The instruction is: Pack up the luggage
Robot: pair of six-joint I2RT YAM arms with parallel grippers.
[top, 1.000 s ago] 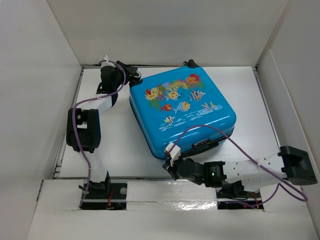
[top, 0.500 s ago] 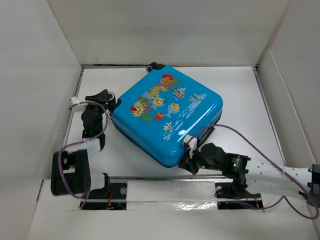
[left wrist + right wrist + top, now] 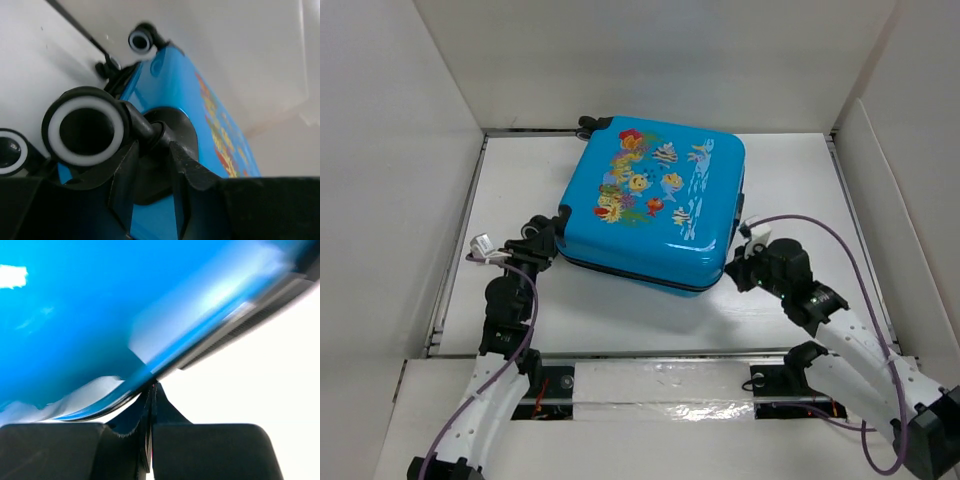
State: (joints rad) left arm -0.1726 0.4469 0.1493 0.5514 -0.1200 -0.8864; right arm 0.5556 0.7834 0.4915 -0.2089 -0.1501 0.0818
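The zipper seam bends at the luggage's rounded near corner point(image 3: 704, 286), far from my left gripper's wheel, so next my left gripper supports the luggage's near edge point(image 3: 658, 283) while my right gripper regrasps.
The blue luggage point(image 3: 660, 205) with its fish print lies flat and closed at the middle of the white table. My left gripper point(image 3: 544, 238) is at its near-left corner. In the left wrist view my left gripper point(image 3: 151, 152) has its fingers around the stem of a black wheel point(image 3: 85, 131) with a white ring, and the blue shell point(image 3: 200, 105) runs away behind. My right gripper point(image 3: 742, 262) is at the near-right corner. In the right wrist view its fingers point(image 3: 152, 390) are pressed together, tips touching the black zipper seam under the shell point(image 3: 75, 315).
White walls point(image 3: 410, 200) box in the table point(image 3: 520, 180) on the left, back and right. A second wheel point(image 3: 588, 123) sits at the luggage's far-left corner near the back wall. Purple cables point(image 3: 820, 225) loop off both arms.
The luggage has turned counterclockwise and shifted back. My left gripper has swung from the back left to the near left with the wheel. My right gripper has moved from the near middle to the right.
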